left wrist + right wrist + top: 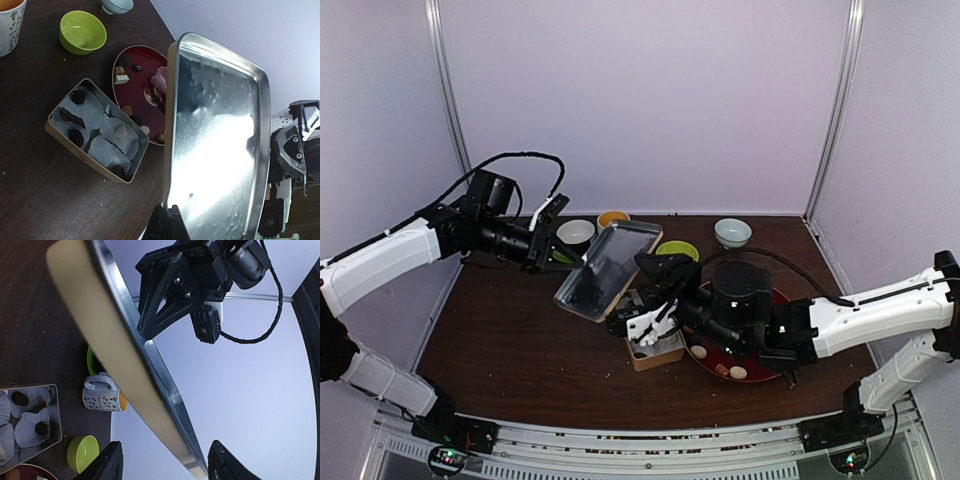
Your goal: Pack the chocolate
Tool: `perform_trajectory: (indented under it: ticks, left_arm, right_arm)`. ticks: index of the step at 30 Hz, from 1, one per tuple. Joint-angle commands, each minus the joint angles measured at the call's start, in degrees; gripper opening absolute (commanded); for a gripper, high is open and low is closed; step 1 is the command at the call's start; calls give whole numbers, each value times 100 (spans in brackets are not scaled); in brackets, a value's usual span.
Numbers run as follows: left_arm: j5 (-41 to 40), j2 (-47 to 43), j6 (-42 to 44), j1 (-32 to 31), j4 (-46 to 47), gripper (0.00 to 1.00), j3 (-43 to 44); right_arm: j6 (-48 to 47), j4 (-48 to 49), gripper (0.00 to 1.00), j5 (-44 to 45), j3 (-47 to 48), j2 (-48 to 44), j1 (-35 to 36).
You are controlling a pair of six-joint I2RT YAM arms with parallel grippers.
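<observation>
My left gripper has the lid's shiny inside (609, 268) facing up, so my right gripper should grab the lid's opposite edge (634, 275) and flip the lid over before closing the tin.
The chocolate shows in the left wrist view as small dark and cream sweets (136, 68) on a dark red plate (135, 95), with a few more (76, 135) in white paper cups inside an open tan tin (97, 131). In the top view the tin (656, 352) sits beside the plate (772, 368). My left gripper (563, 256) is shut on one edge of the tin's shiny lid (215, 140) and holds it tilted in the air. My right gripper (167, 467) is open, its fingers on either side of the lid's edge (130, 355) without touching it.
A green bowl (82, 32), a patterned mug (102, 396) with an orange inside and a pale blue bowl (733, 232) stand at the back of the dark wooden table. A white bowl (576, 232) stands behind the lid. White walls enclose the table.
</observation>
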Motion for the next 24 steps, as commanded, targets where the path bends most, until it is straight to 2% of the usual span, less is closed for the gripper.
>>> perform_trajectory:
  ticks: [1, 5, 9, 15, 24]
  left_arm:
    - [125, 132, 278, -31, -126, 0, 235]
    - [147, 180, 342, -35, -133, 0, 238]
    - [185, 246, 520, -38, -316, 0, 339]
    - [238, 358, 696, -36, -449, 0, 431]
    - [266, 331, 854, -30, -340, 19, 463]
  right_arm:
    - [0, 32, 55, 160, 224, 80, 94]
    - [-19, -89, 49, 241, 238, 199, 145]
    - [10, -398, 38, 347, 335, 306, 154]
    - [21, -521, 32, 327, 310, 319, 165]
    - [22, -495, 18, 452, 320, 382, 160]
